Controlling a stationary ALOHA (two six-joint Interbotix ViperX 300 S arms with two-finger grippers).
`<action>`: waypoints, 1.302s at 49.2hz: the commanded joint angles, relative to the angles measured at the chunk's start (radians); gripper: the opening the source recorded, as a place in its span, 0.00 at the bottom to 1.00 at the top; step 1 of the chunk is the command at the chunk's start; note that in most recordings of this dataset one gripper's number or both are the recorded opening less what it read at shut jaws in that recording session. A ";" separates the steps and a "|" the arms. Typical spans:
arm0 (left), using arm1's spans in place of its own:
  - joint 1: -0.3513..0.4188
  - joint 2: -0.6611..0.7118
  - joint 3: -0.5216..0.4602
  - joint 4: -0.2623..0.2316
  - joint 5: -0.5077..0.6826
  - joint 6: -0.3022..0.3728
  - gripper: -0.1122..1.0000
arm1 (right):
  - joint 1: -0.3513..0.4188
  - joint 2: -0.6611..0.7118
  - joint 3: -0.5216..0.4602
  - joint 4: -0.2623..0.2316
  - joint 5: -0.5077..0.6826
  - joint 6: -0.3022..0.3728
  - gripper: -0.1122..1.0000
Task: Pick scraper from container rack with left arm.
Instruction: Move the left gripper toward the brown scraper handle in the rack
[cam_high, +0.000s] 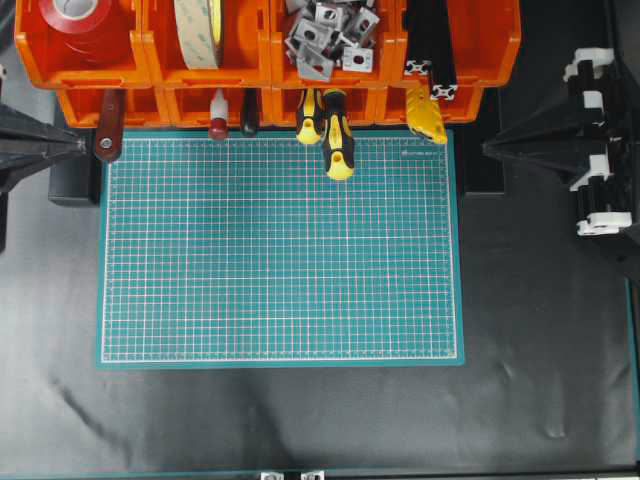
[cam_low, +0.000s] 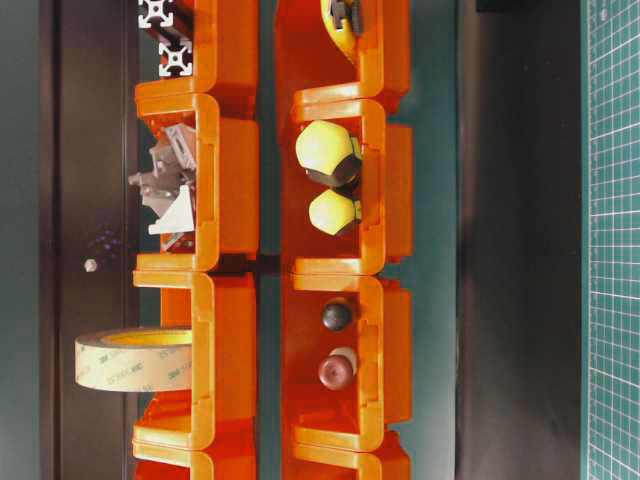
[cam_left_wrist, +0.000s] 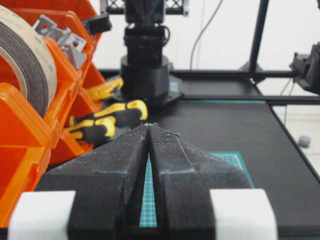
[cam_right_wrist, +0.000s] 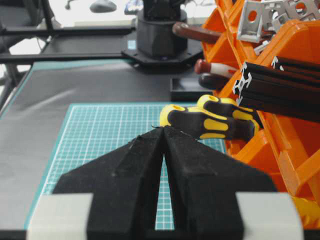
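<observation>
The scraper's handle (cam_high: 111, 116) is outside my left gripper's shut fingers, which point level past it. I should move back, tilt down and open them around the handle's ringed end (cam_high: 106, 146).
The scraper (cam_high: 108, 124) lies in the lower left bin of the orange container rack (cam_high: 260, 62). Its reddish-brown handle sticks out toward the mat, and the blade is hidden inside the bin. The handle also shows far back in the right wrist view (cam_right_wrist: 197, 32). My left gripper (cam_high: 80, 145) is shut and empty, with its tip just left of the handle's ringed end. In the left wrist view (cam_left_wrist: 148, 125) its jaws are closed together and the scraper is out of view. My right gripper (cam_high: 488, 148) (cam_right_wrist: 163, 128) is shut and empty at the rack's right end.
Two yellow-and-black screwdrivers (cam_high: 337, 135) stick out of a lower bin onto the green cutting mat (cam_high: 280, 260). A small red-tipped tool (cam_high: 218, 116) lies in the bin right of the scraper. Upper bins hold tape rolls (cam_high: 200, 30), metal brackets (cam_high: 330, 35) and black profiles (cam_high: 430, 45).
</observation>
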 joint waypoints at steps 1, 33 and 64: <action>-0.029 0.009 -0.064 0.048 0.054 -0.018 0.16 | 0.014 0.008 -0.034 0.006 -0.015 0.020 0.12; -0.138 0.137 -0.525 0.071 1.063 0.216 0.10 | 0.015 -0.025 -0.049 0.035 0.066 0.152 0.11; -0.545 0.390 -0.592 0.690 1.591 -0.193 0.10 | 0.015 -0.034 -0.051 0.035 0.083 0.216 0.11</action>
